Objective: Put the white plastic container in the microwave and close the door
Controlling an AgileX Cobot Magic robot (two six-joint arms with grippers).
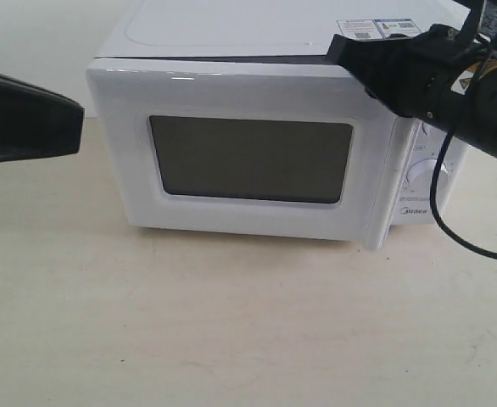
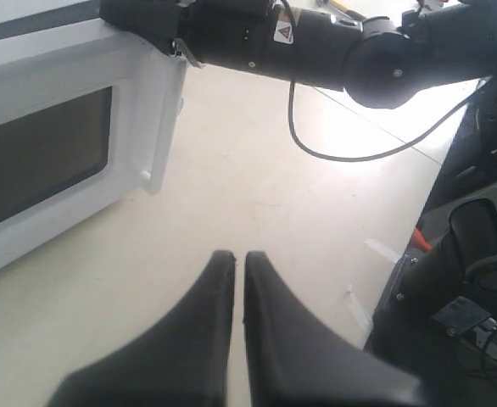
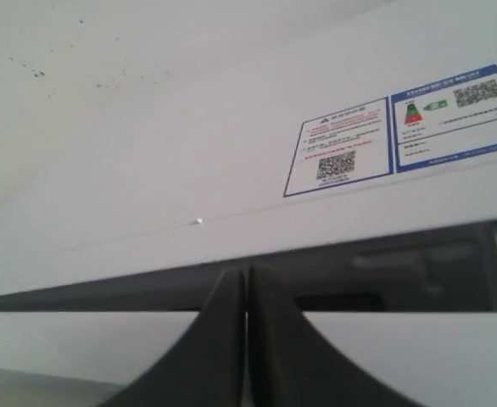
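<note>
The gap (image 1: pixel 309 60) along the door's top edge lies under my right gripper's fingers, so my right gripper should move back and push the door's front (image 1: pixel 370 119) closed.
The white microwave (image 1: pixel 231 30) stands at the back of the table, and its door (image 1: pixel 231 93) with the dark window (image 1: pixel 250 158) is almost against the body. A narrow dark gap (image 3: pixel 359 271) shows along the door's top edge. My right gripper (image 1: pixel 337 52) (image 3: pixel 246 273) is shut and empty, with its tips at that gap near the door's upper handle-side corner. My left gripper (image 1: pixel 75 127) (image 2: pixel 239 256) hovers left of the microwave, shut on nothing, over bare table. The white plastic container is out of view in every view.
Two round dials (image 1: pixel 421 174) and the vertical handle (image 1: pixel 380 199) sit on the microwave's right side. Stickers (image 3: pixel 401 127) lie on its top. A black cable (image 1: pixel 452 229) hangs from the right arm (image 2: pixel 316 42). Dark equipment (image 2: pixel 477 254) stands beyond the beige table (image 1: pixel 231 322).
</note>
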